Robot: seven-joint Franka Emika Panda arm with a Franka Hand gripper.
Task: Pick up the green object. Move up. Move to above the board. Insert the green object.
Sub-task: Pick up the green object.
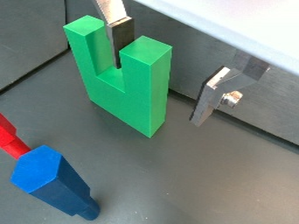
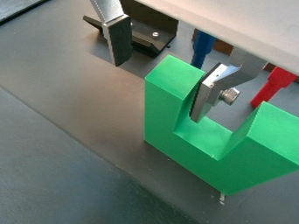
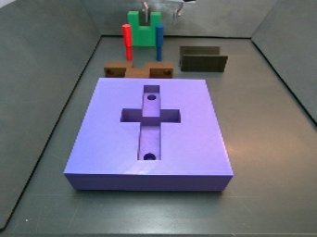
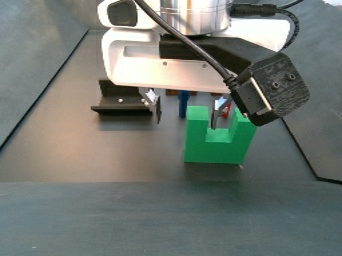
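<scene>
The green object's base matches [image 3: 145, 35] the board's short crossbar slot [image 3: 151, 116], so the green object will go down into it crosswise, with its prongs still up, when I put it in.
The green object [image 1: 122, 74] stands upright on the dark floor, prongs up. It also shows in the other wrist view [image 2: 216, 140] and in both side views [image 3: 146, 35] [image 4: 214, 138]. My gripper [image 1: 160, 83] is open and down around one prong. One finger [image 1: 114, 26] is in the notch and the other finger [image 1: 214, 94] is outside the prong, with gaps on both sides. The gripper also shows from the other wrist camera [image 2: 158, 89] and from the sides [image 3: 155, 9] [image 4: 187, 105]. The purple board [image 3: 186, 139] lies nearer the camera in a side view, apart from the green object.
A thin red peg [image 1: 10, 136] [image 3: 126, 37] and a thin blue peg [image 1: 52, 179] [image 2: 202, 48] stand right beside the green object. The dark fixture [image 2: 146, 39] [image 4: 120, 103] [image 3: 205, 60] stands close by. One brown piece lies between the pegs and the board.
</scene>
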